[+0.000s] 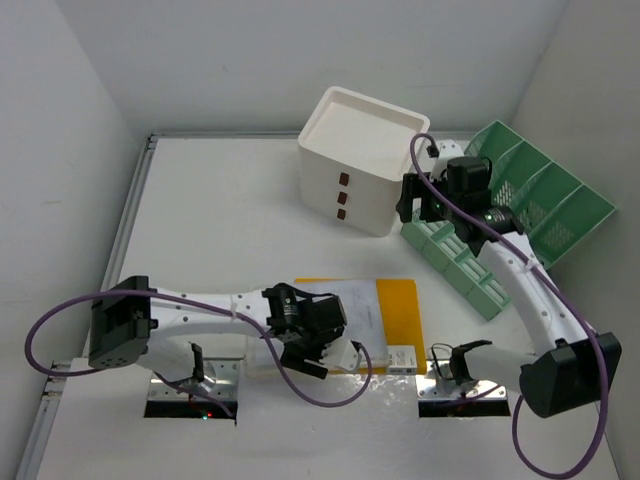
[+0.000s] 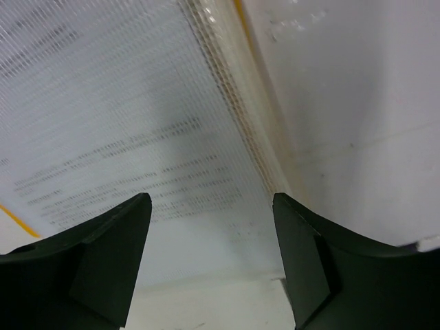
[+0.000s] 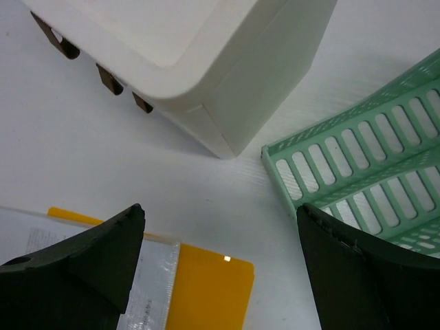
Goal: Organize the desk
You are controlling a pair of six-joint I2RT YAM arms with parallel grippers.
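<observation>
My left gripper should keep moving low along the sleeve until it closes across that edge (image 2: 269, 168), as the clear sleeve's near edge (image 2: 237, 106) runs lengthwise toward my open fingers.
The desk (image 1: 220, 220) is a white tabletop with a metal rail on its left edge. A yellow folder (image 1: 400, 305) lies near the front with a clear sleeve holding a printed sheet (image 1: 355, 305) on top of it. My left gripper (image 1: 312, 358) is open and low over the sheet's near edge; in the left wrist view (image 2: 210, 230) the printed sheet (image 2: 124, 124) lies between the fingers. My right gripper (image 1: 408, 200) is open and empty, above the desk between the white drawer box and the green rack. The right wrist view (image 3: 220, 234) shows the folder's corner (image 3: 206, 289) below it.
A white three-drawer box (image 1: 355, 160) stands at the back middle, also in the right wrist view (image 3: 206, 62). A green slotted file rack (image 1: 510, 215) lies tipped at the right (image 3: 371, 172). A small white item (image 1: 402, 358) lies by the folder's near right corner.
</observation>
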